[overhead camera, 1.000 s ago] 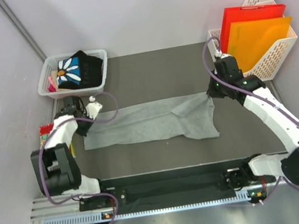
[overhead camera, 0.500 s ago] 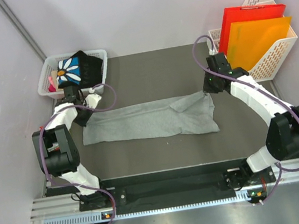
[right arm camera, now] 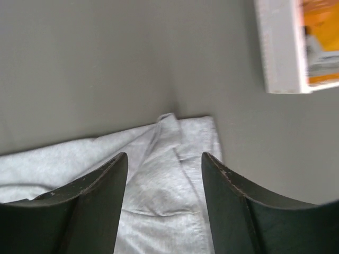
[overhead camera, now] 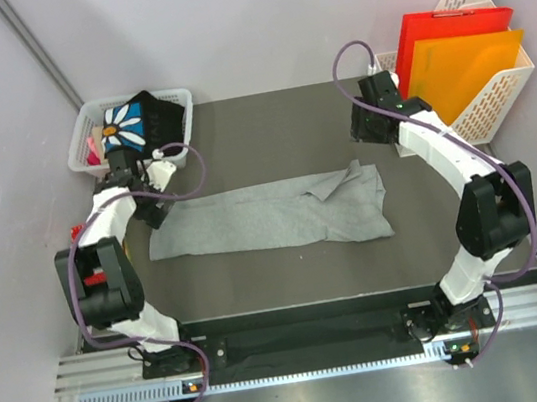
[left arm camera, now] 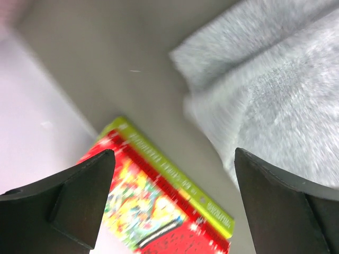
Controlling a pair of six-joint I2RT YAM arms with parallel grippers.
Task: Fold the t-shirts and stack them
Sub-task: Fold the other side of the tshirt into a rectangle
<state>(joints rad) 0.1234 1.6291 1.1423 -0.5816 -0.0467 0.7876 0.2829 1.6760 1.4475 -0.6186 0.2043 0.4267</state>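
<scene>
The raised flap [overhead camera: 328,186] on the grey t-shirt lies crooked, so the right gripper should spread it flat while the left gripper goes back over the t-shirt's opposite end [overhead camera: 179,237], before any further folding.
The grey t-shirt [overhead camera: 271,216] lies flat on the dark mat as a long folded strip, with a small raised flap near its right end. Its left end shows in the left wrist view [left arm camera: 275,95], its right end in the right wrist view [right arm camera: 159,201]. The black t-shirt with the daisy print [overhead camera: 141,124] sits bunched in the white basket [overhead camera: 175,99]. My left gripper [overhead camera: 153,216] [left arm camera: 172,174] stands wide open just off the shirt's left end, holding nothing. My right gripper [overhead camera: 362,136] [right arm camera: 164,164] is open and empty above the right end.
A red patterned packet [left arm camera: 153,211] [overhead camera: 78,232] lies by the left wall, under the left gripper. A white file rack [overhead camera: 496,101] with red and orange folders stands at the back right. Grey walls close in on both sides.
Both grippers have opened and let go of the grey t-shirt's ends, then pulled back toward the far side. The shirt has settled flat as a narrower strip.
</scene>
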